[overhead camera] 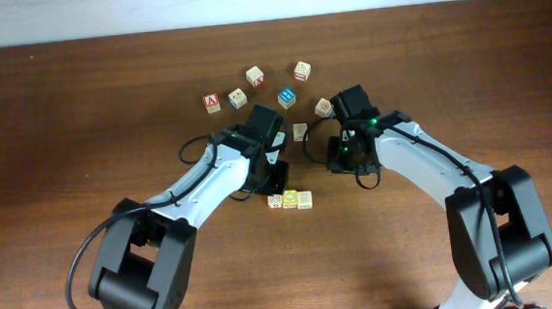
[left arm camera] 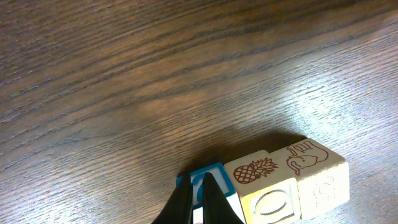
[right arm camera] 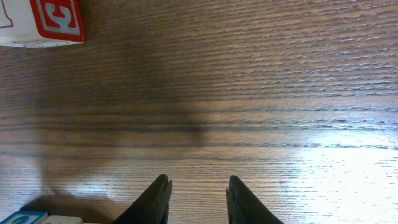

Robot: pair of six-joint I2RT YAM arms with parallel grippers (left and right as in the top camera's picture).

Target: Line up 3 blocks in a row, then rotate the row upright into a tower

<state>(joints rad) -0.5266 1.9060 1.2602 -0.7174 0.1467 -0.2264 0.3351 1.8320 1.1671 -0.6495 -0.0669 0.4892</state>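
Next, my left gripper moves back past the row's end [overhead camera: 259, 203] before both grippers squeeze the three blocks, because its fingers are over the blue-framed end block [overhead camera: 274, 202].
Three blocks lie side by side in a row in front of the arms: a white-faced one [overhead camera: 275, 201], a yellow one [overhead camera: 290, 200] and a pale one [overhead camera: 304, 199]. In the left wrist view the same row shows a blue-framed face [left arm camera: 214, 176], a pineapple [left arm camera: 254, 170] and an elephant [left arm camera: 308, 158]. My left gripper [overhead camera: 277, 184] [left arm camera: 199, 185] is shut, its tips right over the blue-framed end block and holding nothing. My right gripper [overhead camera: 344, 157] [right arm camera: 198, 184] hangs open over bare wood to the right of the row, nothing between its fingers.
Loose cubes lie scattered behind the arms: a red "A" cube [overhead camera: 212, 102], a blue-topped cube [overhead camera: 288, 98], and others [overhead camera: 255, 75] [overhead camera: 302, 71] [overhead camera: 323, 106] [overhead camera: 300, 131]. A red-framed cube [right arm camera: 43, 22] sits at the top left of the right wrist view.
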